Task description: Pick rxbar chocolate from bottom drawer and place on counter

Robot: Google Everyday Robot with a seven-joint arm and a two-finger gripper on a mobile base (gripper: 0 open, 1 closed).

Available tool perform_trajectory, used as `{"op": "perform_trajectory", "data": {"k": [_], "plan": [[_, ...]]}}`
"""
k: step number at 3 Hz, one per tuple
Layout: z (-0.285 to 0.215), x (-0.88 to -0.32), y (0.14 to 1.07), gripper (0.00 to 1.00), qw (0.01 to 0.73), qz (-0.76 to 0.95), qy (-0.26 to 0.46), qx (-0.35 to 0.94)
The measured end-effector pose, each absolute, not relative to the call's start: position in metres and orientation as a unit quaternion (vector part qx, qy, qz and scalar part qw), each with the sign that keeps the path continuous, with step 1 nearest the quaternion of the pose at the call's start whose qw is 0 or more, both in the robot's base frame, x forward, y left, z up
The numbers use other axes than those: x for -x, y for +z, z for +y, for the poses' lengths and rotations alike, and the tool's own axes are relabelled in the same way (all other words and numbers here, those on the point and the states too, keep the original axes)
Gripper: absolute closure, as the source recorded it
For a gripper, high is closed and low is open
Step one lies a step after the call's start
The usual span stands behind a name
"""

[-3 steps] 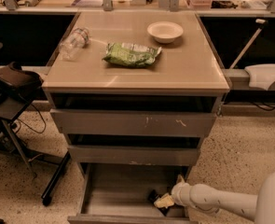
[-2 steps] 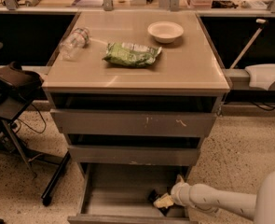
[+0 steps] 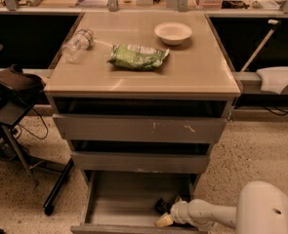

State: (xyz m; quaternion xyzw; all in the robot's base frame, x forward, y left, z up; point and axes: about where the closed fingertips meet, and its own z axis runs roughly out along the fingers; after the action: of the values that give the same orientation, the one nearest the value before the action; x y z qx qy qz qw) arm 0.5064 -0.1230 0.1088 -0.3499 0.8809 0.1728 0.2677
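I keep reaching in until my fingers close at the small dark shape (image 3: 161,205) at the end of my gripper, because the open bottom drawer (image 3: 129,197) leaves a clear way to it.
The bottom drawer (image 3: 124,199) is pulled open and its grey inside shows. My white arm reaches in from the lower right. My gripper (image 3: 164,209) is low in the drawer's right front part. A small dark shape (image 3: 161,204) sits at the gripper's tip; I cannot tell whether it is the rxbar chocolate or part of the gripper. The tan counter (image 3: 148,79) is above the three drawers.
On the counter lie a green snack bag (image 3: 137,56), a white bowl (image 3: 173,32) and a tipped clear bottle (image 3: 77,44). The two upper drawers (image 3: 138,128) are slightly ajar. A dark stool (image 3: 14,84) stands to the left. A white object (image 3: 280,79) is to the right.
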Motion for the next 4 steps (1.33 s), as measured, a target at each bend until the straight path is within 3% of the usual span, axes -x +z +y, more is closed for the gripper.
{"op": "perform_trajectory", "data": {"k": [2, 4], "plan": [[-0.1222, -0.5028, 0.1051, 0.00, 0.274, 0.883, 0.162, 0.344], [-0.1222, -0.5028, 0.1050, 0.42, 0.274, 0.883, 0.162, 0.344]]}}
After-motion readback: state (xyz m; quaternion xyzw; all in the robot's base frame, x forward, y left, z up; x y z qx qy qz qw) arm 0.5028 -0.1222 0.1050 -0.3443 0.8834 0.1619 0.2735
